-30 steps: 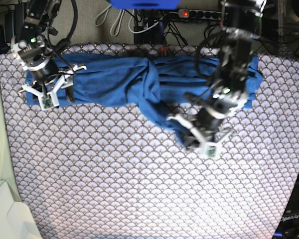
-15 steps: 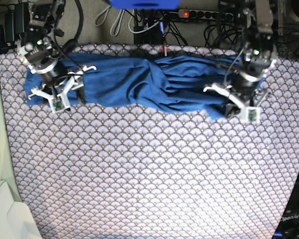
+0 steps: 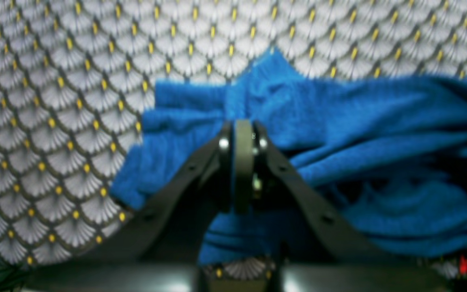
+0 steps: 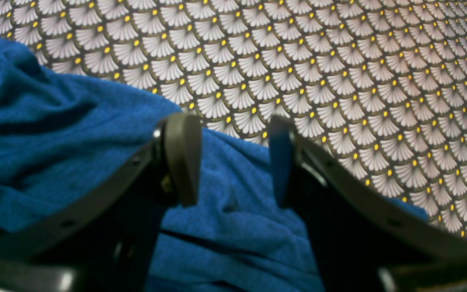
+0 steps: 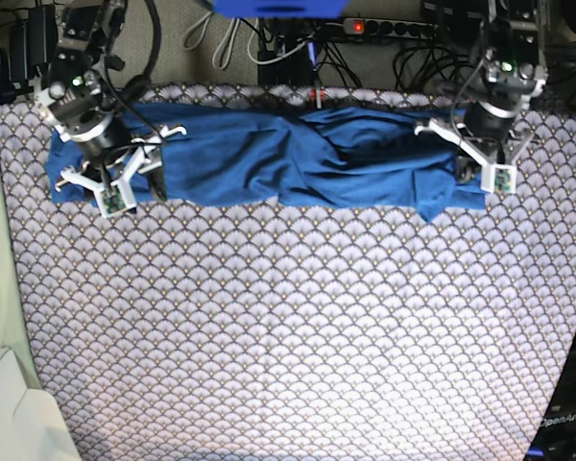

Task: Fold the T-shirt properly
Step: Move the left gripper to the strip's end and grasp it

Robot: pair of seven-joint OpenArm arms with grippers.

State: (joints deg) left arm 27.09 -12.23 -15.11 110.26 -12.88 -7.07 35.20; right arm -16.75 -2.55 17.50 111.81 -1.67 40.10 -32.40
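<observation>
My left gripper is pinching the T-shirt where slack folds (image 5: 376, 169) meet. I should go on pulling toward the T-shirt's end (image 5: 471, 200) until the folds are flat, before I let go.
The blue T-shirt (image 5: 288, 158) lies bunched in a long band along the far edge of the table. My left gripper (image 5: 475, 171) is at the band's right end. In the left wrist view its fingers (image 3: 242, 162) are pressed together and the T-shirt (image 3: 359, 134) puckers at their tips. My right gripper (image 5: 125, 181) stands over the band's left end. In the right wrist view it is open (image 4: 231, 162), its fingers (image 4: 183, 158) set apart just above the T-shirt (image 4: 75, 134), with nothing pinched.
A grey-white scallop-patterned cloth (image 5: 288, 336) covers the table. Behind the far edge lie a power strip (image 5: 394, 27) and tangled cables. A white object (image 5: 10, 413) sits at the near left corner.
My left gripper has pulled the shirt's end from mid-table up to the far right, drawing the shirt out into a straight band. The right arm shifted slightly, then stayed still.
</observation>
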